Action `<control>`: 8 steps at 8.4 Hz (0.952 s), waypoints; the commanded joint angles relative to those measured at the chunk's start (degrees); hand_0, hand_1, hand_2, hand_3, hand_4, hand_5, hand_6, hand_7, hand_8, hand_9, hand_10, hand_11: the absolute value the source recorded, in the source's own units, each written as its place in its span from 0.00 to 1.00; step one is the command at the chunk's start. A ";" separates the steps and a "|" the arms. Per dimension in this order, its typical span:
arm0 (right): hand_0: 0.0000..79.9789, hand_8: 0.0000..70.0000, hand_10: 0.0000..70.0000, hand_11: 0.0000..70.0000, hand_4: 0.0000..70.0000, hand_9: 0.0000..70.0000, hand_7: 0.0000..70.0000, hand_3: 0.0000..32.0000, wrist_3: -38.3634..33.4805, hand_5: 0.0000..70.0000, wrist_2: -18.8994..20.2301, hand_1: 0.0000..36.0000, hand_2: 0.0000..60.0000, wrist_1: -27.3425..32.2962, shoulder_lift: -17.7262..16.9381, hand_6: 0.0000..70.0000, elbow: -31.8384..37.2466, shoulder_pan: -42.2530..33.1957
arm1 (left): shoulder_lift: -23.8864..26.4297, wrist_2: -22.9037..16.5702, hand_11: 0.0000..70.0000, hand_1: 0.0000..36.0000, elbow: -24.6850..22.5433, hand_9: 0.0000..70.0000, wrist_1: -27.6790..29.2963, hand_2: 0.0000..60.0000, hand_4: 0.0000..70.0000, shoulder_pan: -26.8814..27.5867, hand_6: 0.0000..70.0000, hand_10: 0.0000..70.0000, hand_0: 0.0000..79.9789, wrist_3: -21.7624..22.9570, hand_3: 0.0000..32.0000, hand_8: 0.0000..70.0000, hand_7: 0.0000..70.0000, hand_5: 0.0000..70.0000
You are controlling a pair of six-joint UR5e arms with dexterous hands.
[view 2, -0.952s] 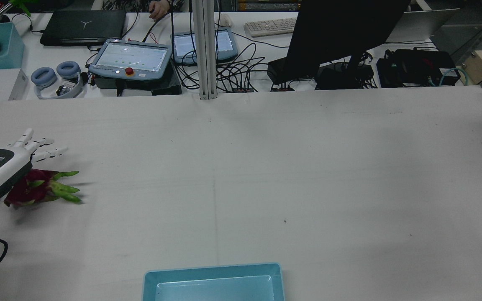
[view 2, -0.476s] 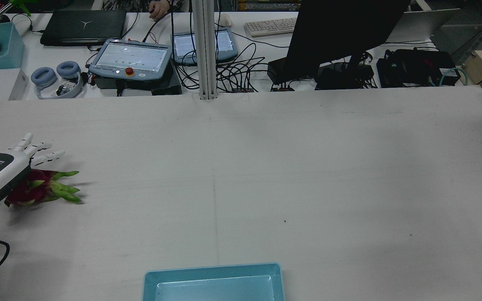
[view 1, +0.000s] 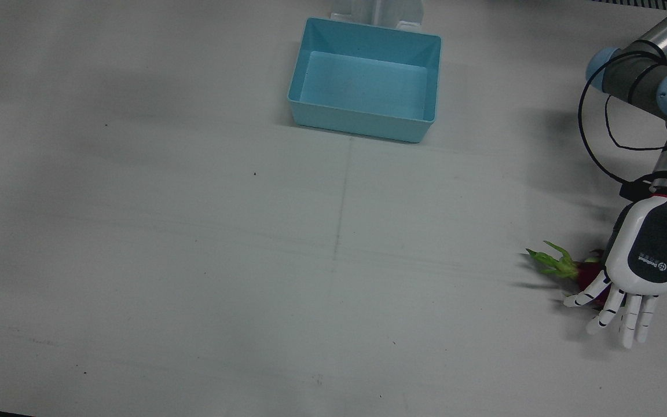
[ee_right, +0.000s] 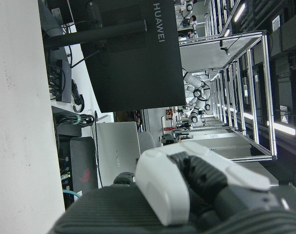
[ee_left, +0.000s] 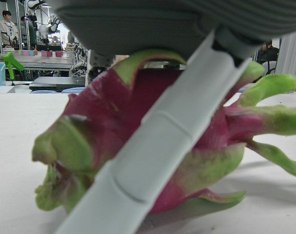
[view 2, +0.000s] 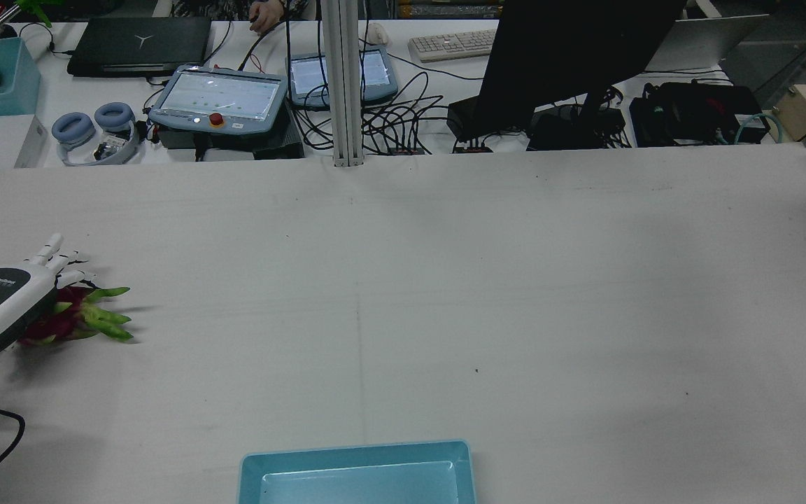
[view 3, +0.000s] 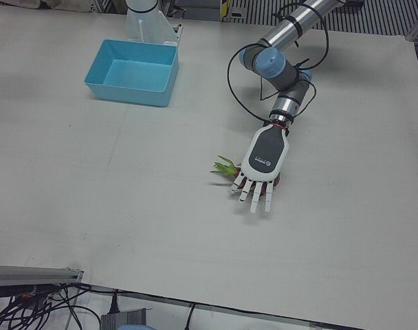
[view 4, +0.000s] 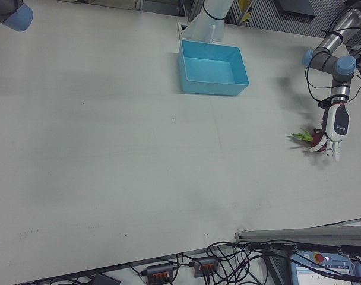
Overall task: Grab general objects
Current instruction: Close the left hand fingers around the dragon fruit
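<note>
The green leaf tips stick out clear of the table, so the magenta dragon fruit will hold them stiff and spread when the robot carries it.
A magenta dragon fruit with green leaf tips lies on the white table near the left edge, also seen in the rear view and the left-front view. My left hand is low over it, partly closed, fingers curling around the fruit. In the left hand view the fruit fills the frame and one white finger crosses in front of it. Only a white and black part of my right hand shows; its finger state is hidden.
A light blue bin stands empty near the robot's side at the table's middle, also in the rear view. Beyond the far edge a second table carries tablets, cables, a monitor and a laptop.
My left hand has sunk lower over the dragon fruit and drawn slightly back, so its fingers now sit close around the fruit. The fruit has stayed in place.
</note>
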State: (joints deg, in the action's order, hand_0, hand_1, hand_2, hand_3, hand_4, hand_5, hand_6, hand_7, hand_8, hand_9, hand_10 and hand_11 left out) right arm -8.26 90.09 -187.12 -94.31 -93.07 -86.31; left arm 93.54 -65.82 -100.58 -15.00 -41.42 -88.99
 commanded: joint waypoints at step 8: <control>0.00 0.00 0.00 0.00 0.00 0.00 0.00 0.00 0.00 0.00 0.00 0.00 0.00 0.00 0.00 0.00 0.00 0.00 | 0.06 2.28 0.75 1.00 0.73 0.27 0.06 1.00 0.34 1.07 0.67 0.48 1.00 -0.04 0.00 0.12 1.00 1.00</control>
State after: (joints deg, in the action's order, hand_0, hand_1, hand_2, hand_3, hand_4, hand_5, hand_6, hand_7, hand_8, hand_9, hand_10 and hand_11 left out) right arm -8.26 90.03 -187.12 -94.31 -93.07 -86.31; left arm 93.62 -63.66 -99.92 -14.92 -40.36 -89.02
